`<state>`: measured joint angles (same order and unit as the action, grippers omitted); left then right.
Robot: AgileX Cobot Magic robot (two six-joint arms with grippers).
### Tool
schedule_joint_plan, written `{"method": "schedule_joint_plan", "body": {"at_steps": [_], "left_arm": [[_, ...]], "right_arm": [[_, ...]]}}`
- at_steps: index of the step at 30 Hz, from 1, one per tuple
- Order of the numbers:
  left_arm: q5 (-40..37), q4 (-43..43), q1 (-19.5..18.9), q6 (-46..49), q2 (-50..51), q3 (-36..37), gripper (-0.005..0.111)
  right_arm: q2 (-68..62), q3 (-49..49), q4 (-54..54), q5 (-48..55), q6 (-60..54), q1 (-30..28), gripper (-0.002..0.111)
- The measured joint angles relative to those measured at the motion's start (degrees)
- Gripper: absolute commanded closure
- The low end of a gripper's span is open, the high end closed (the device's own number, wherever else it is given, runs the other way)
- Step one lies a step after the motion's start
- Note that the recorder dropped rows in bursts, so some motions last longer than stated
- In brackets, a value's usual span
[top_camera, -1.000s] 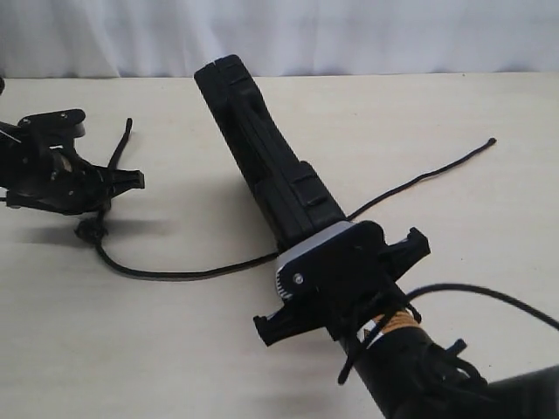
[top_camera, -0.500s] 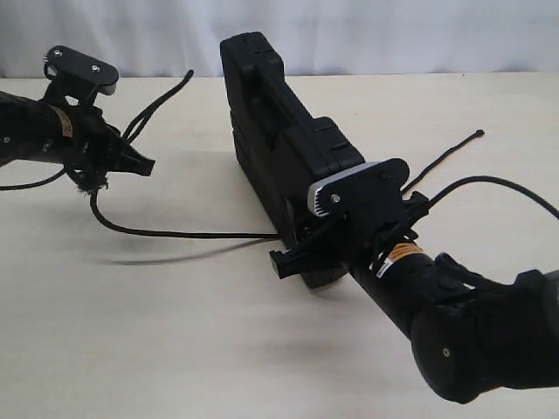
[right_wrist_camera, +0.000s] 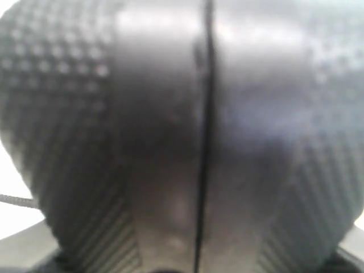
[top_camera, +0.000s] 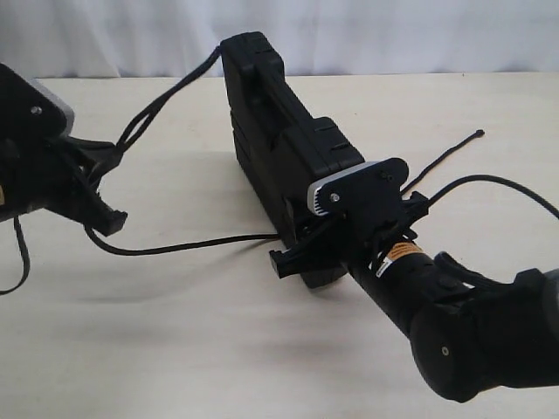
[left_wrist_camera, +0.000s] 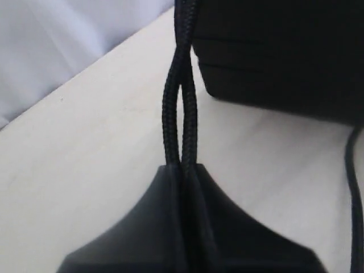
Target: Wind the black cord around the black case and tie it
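The doubled black cord (top_camera: pixel 171 92) doesn't reach across the case yet, so next my left gripper moves against the case's side (top_camera: pixel 244 115) to give my right gripper a loop.
The black case (top_camera: pixel 279 148) stands on its long edge, with my right gripper (top_camera: pixel 307 237) shut on its near end. In the right wrist view the case (right_wrist_camera: pixel 170 125) fills the picture, blurred. My left gripper (top_camera: pixel 106 160) is shut on the black cord (top_camera: pixel 166 96), and its doubled free end sticks out from it toward the case's far top corner. In the left wrist view the doubled cord (left_wrist_camera: pixel 181 114) leaves the closed fingertips (left_wrist_camera: pixel 165 187) toward the case (left_wrist_camera: pixel 284 51). More cord (top_camera: pixel 175 247) lies on the table to the case's base. The cord's knob end (top_camera: pixel 479 133) rests at the right.
A thick smooth robot cable (top_camera: pixel 498 182) arcs over the table at the right, above my right arm (top_camera: pixel 472 332). A white backdrop (top_camera: pixel 393 35) closes the table's far edge. The beige tabletop (top_camera: pixel 192 332) spreads in front.
My left gripper has risen from the table, bringing the doubled cord's free end toward the case's far top. The right gripper tipped the case onto its edge, then held still.
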<state>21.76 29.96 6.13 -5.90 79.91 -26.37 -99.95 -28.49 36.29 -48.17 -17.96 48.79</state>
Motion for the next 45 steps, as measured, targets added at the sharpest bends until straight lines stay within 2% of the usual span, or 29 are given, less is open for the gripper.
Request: {"method": "schedule_joint_plan", "body": {"at_steps": [2, 3, 6, 10, 15, 19, 23, 26, 28, 31, 35, 37, 45], "left_arm": [[0.21, 7.44, 0.0, 0.11, 0.0, 0.26, 0.107], [1.77, 14.15, 0.09, 0.2, 0.0, 0.26, 0.107], [4.09, 19.71, 0.35, 3.82, 0.0, 0.26, 0.107], [4.48, 19.3, 0.43, 13.1, 0.0, 0.26, 0.107], [4.93, 8.74, 0.43, 32.15, 0.0, 0.26, 0.107], [6.88, 3.16, 0.43, 42.21, 0.0, 0.26, 0.107], [10.41, 1.43, 0.69, 43.79, 0.0, 0.26, 0.107], [10.76, 1.17, 3.0, 43.69, 0.0, 0.26, 0.107], [11.73, -2.04, 5.42, 43.69, 0.33, 0.26, 0.107], [11.82, -4.22, 7.03, 43.56, 1.59, -0.01, 0.107], [8.07, -5.69, 12.69, 40.71, 5.53, -4.47, 0.107], [5.66, -8.12, 13.77, 40.19, 8.08, -7.48, 0.107], [6.54, -9.45, 13.91, 39.38, 10.61, -10.56, 0.107]], "right_arm": [[0.0, 0.0, 0.0, 0.0, 0.0, 0.0, 0.104], [0.0, 0.0, 0.0, 0.11, 0.0, 0.0, 0.104], [0.0, 0.0, 0.0, 0.22, 0.16, 0.0, 0.104], [0.0, -0.13, 0.22, 0.34, 0.3, 0.0, 0.104], [0.0, -0.13, 0.22, 0.34, 0.42, 0.0, 0.104], [0.0, -0.13, 0.22, 0.34, 0.42, 0.0, 0.104], [0.0, -0.13, 0.22, 0.44, 0.42, 0.0, 0.104], [0.0, -0.13, 0.22, 0.44, 0.42, 0.0, 0.104], [0.0, -0.13, 0.22, 0.44, 0.42, 0.0, 0.104], [0.0, -0.13, 0.22, 0.44, 0.42, 0.0, 0.104], [0.0, -0.13, 0.22, 0.44, 0.42, 0.0, 0.104], [0.0, -0.13, 0.22, 0.44, 0.42, 0.0, 0.104], [0.0, -0.13, -4.68, 1.03, -1.25, -0.61, 0.104]]}}
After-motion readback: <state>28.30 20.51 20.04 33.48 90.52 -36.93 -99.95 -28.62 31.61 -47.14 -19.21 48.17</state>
